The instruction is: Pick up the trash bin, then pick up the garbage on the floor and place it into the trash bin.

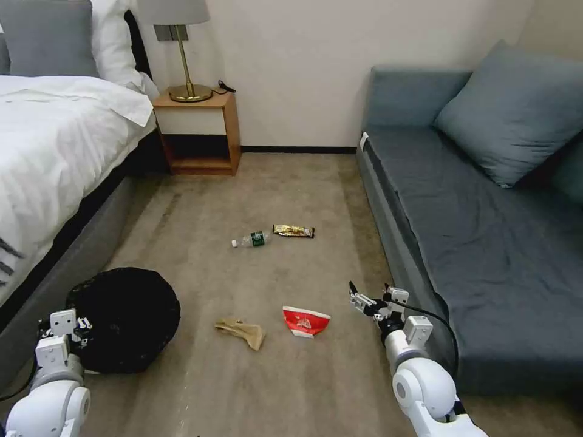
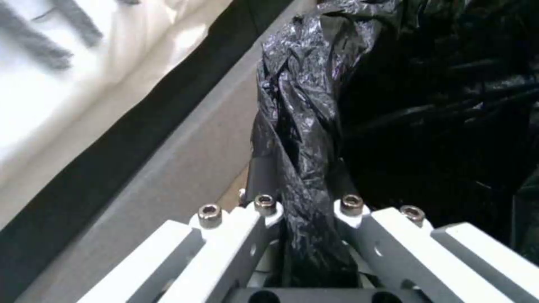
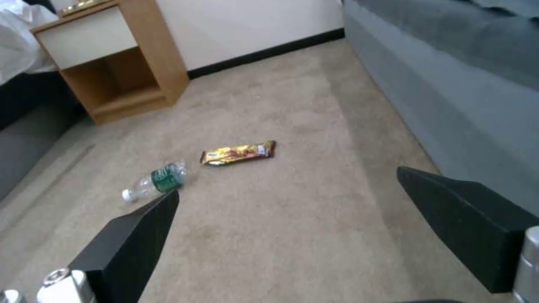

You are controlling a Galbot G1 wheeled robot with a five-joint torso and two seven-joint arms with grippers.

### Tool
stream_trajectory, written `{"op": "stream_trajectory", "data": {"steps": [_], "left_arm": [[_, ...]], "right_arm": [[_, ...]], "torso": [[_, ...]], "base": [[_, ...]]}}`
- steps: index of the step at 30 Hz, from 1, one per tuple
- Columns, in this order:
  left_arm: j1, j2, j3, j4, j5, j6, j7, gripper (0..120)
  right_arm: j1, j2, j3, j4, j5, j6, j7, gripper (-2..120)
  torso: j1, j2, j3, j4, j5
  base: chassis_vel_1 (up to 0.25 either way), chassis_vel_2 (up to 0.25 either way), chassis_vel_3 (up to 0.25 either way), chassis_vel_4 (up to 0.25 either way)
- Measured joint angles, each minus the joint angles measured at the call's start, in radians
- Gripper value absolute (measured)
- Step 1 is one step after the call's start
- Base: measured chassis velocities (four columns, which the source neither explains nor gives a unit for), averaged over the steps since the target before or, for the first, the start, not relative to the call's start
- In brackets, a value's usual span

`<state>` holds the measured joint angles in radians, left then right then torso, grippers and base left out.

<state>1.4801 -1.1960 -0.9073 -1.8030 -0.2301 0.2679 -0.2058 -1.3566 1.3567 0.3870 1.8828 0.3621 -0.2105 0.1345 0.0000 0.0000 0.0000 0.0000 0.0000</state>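
I expect the brown paper (image 1: 241, 331) to stick out stiffly when I carry it, because it is creased into a long twist with a flared end (image 1: 255, 338).
The trash bin (image 1: 124, 318), draped in a crinkly black bag, stands on the carpet beside the bed at the left. My left gripper (image 1: 82, 329) is at its near left rim; in the left wrist view the gripper (image 2: 306, 206) is shut on the bag-covered rim (image 2: 297, 139). Garbage lies on the floor: a brown paper (image 1: 242, 332), a red-and-white packet (image 1: 305, 321), a clear bottle (image 1: 251, 239) and a dark-and-gold wrapper (image 1: 294, 230). My right gripper (image 1: 367, 300) hangs open to the right of the packet, with nothing in it. Its black fingers (image 3: 129, 244) frame the bottle (image 3: 157, 181) and wrapper (image 3: 238, 152) farther off.
A bed (image 1: 48, 139) with white bedding runs along the left. A grey sofa (image 1: 486, 243) runs along the right, close to my right arm. A wooden nightstand (image 1: 197, 130) with a lamp (image 1: 182, 54) stands against the far wall. Carpet lies between them.
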Motion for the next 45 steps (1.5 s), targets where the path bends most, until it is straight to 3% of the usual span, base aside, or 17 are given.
{"op": "stream_trajectory", "data": {"steps": [4, 13, 18, 21, 26, 29, 41, 45], "left_arm": [[-0.002, 0.000, -0.001, 0.011, -0.012, -0.001, 0.000, 3], [0.015, -0.001, -0.012, 0.008, -0.004, -0.012, 0.006, 3], [0.015, 0.018, -0.008, 0.001, -0.007, -0.011, 0.008, 3], [0.014, 0.030, 0.006, -0.016, -0.006, -0.014, 0.010, 3], [0.029, 0.027, 0.008, -0.045, -0.002, -0.015, 0.012, 3], [0.056, 0.012, 0.008, -0.094, 0.015, -0.015, 0.013, 3], [0.121, -0.063, -0.005, -0.208, 0.145, -0.035, 0.010, 3], [0.152, -0.100, -0.012, -0.242, 0.158, -0.043, 0.006, 3]], "right_arm": [[0.009, -0.005, -0.021, -0.011, -0.009, 0.000, -0.003, 100], [0.085, -0.102, -0.134, -0.049, -0.042, -0.005, -0.032, 100], [0.146, -0.175, -0.199, -0.063, -0.040, -0.021, -0.047, 100], [0.203, -0.283, -0.268, -0.074, -0.022, -0.045, -0.084, 100], [0.264, -0.358, -0.347, -0.101, -0.003, -0.051, -0.127, 100], [0.371, -0.409, -0.493, -0.156, 0.016, -0.046, -0.177, 100], [0.679, -0.372, -0.845, -0.247, 0.141, -0.116, -0.240, 100], [0.780, -0.303, -1.016, -0.299, 0.190, -0.156, -0.253, 100]], "torso": [[0.000, 0.000, 0.000, 0.0000, 0.0009], [0.000, 0.000, 0.000, 0.0000, -0.0001], [0.000, 0.000, 0.000, 0.0003, -0.0005], [0.000, 0.000, 0.000, -0.0004, -0.0004], [0.000, 0.000, 0.000, -0.0005, -0.0002], [0.000, 0.000, 0.000, -0.0001, -0.0001], [0.000, 0.000, 0.000, 0.0001, -0.0003], [0.000, 0.000, 0.000, 0.0001, -0.0003]], "base": [[-0.126, 0.118, 0.124, -0.105], [-0.105, 0.112, 0.106, -0.106], [-0.091, 0.095, 0.106, -0.092], [-0.050, 0.071, 0.038, -0.069], [-0.009, 0.008, 0.006, -0.013], [0.000, 0.000, 0.000, 0.000], [0.000, 0.000, 0.000, 0.000], [0.000, 0.000, 0.000, 0.000]]}}
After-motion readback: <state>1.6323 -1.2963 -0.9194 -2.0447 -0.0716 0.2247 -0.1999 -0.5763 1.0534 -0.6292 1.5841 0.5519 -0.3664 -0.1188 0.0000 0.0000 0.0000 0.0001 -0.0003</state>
